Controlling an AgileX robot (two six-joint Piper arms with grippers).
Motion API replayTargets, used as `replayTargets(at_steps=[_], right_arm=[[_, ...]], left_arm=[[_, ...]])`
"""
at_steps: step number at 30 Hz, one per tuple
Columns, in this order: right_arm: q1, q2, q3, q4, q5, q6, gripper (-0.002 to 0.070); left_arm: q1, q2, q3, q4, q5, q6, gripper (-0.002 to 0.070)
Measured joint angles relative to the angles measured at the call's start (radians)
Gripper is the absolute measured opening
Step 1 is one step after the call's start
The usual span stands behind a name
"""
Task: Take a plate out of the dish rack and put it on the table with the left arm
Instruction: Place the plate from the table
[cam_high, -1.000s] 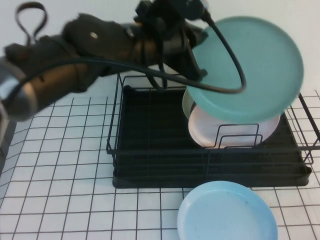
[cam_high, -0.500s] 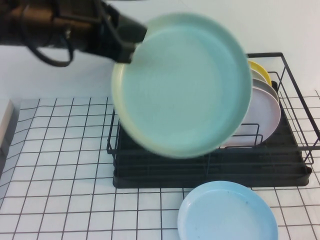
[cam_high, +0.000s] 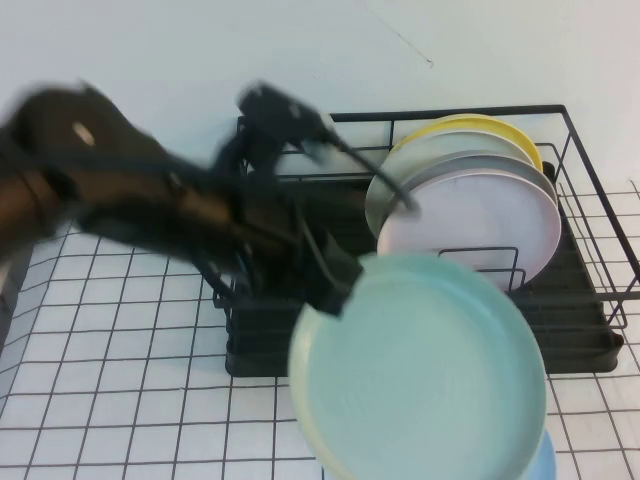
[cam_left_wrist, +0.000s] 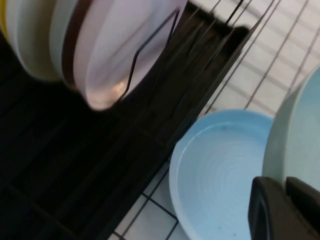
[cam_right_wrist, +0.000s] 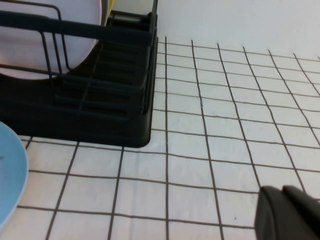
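Note:
I should keep lowering the pale mint-green plate (cam_high: 420, 370), which hangs over the light blue plate (cam_left_wrist: 220, 175) clear of the rack, until they meet, then open my left gripper.
My left gripper (cam_high: 335, 290) is shut on the rim of the pale mint-green plate (cam_high: 420, 370). It holds the plate tilted, in front of the black dish rack (cam_high: 590, 350) and over the light blue plate (cam_high: 546, 462), which is mostly hidden. In the left wrist view my left gripper (cam_left_wrist: 286, 200) pinches the plate's (cam_left_wrist: 300, 135) edge above the light blue plate (cam_left_wrist: 220, 175). My right gripper (cam_right_wrist: 287, 215) is shut and empty, low over the gridded table (cam_right_wrist: 225, 125) to the right of the rack (cam_right_wrist: 100, 100). It does not show in the high view.
A yellow plate (cam_high: 480, 125), a grey one and a pale pink plate (cam_high: 470, 220) stand upright in the rack's right part. The rack's left part holds no plates. Gridded table (cam_high: 120, 400) lies to the left of the rack.
The left arm has swung the mint-green plate from high above the rack down and forward, to the front of the rack over the light blue plate.

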Motion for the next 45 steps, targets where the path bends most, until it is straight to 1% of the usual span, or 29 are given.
replayTargets(at_steps=[6,13,18,22,29,34,45], right_arm=[[0.000,0.000,0.000,0.000,0.000,0.000,-0.0001],[0.000,0.000,0.000,0.000,0.000,0.000,-0.0001],[0.000,0.000,0.000,0.000,0.000,0.000,-0.0001],[0.000,0.000,0.000,0.000,0.000,0.000,-0.0001],[0.000,0.000,0.000,0.000,0.000,0.000,-0.0001],[0.000,0.000,0.000,0.000,0.000,0.000,-0.0001],[0.000,0.000,0.000,0.000,0.000,0.000,-0.0001]], left_arm=[[-0.064,0.014,0.193,-0.057,-0.213,0.010,0.0002],[-0.136,0.014,0.329,-0.138,-0.446,0.042,0.0002],[-0.195,0.034,0.386,-0.171,-0.569,0.044,0.0002],[-0.236,0.067,0.397,-0.194,-0.620,0.044,0.0002],[-0.248,0.146,0.397,-0.221,-0.644,0.048,0.0001],[-0.248,0.206,0.397,-0.261,-0.698,0.045,0.0001],[-0.248,0.223,0.397,-0.273,-0.789,0.045,0.0000]])
